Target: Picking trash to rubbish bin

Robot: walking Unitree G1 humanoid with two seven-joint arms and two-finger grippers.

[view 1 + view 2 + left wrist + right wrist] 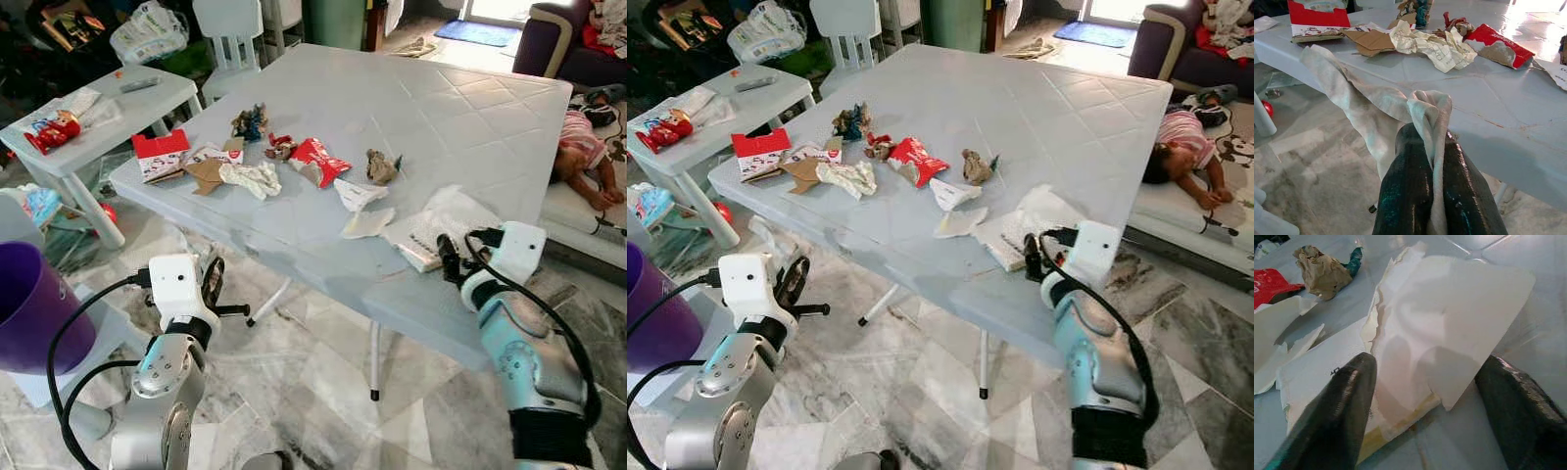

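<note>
The white paper sheet meets the booklet (1320,369) along a yellowed edge (1400,425). The booklet will therefore follow when I pull the sheet.
My left gripper (1432,191) is just in front of the table's front left edge, shut on a limp white tissue (1366,107) that drapes from its fingers. My right gripper (1427,396) is open, its fingers (1334,411) on either side of a white paper sheet (1449,323) lying on a booklet near the table's front right edge (431,230). More trash lies across the grey table (470,127): a red box (160,154), crumpled paper (250,178), a red wrapper (318,160), a brown wad (380,166) and torn white pieces (369,223). A purple bin (29,304) stands on a small light plastic chair at my left.
A small white table (118,108) with packets and a white chair (230,39) stand at the back left. A person (583,152) lies on a mat to the right of the table, beside a dark sofa (554,44). Marble floor (323,392) lies under the table.
</note>
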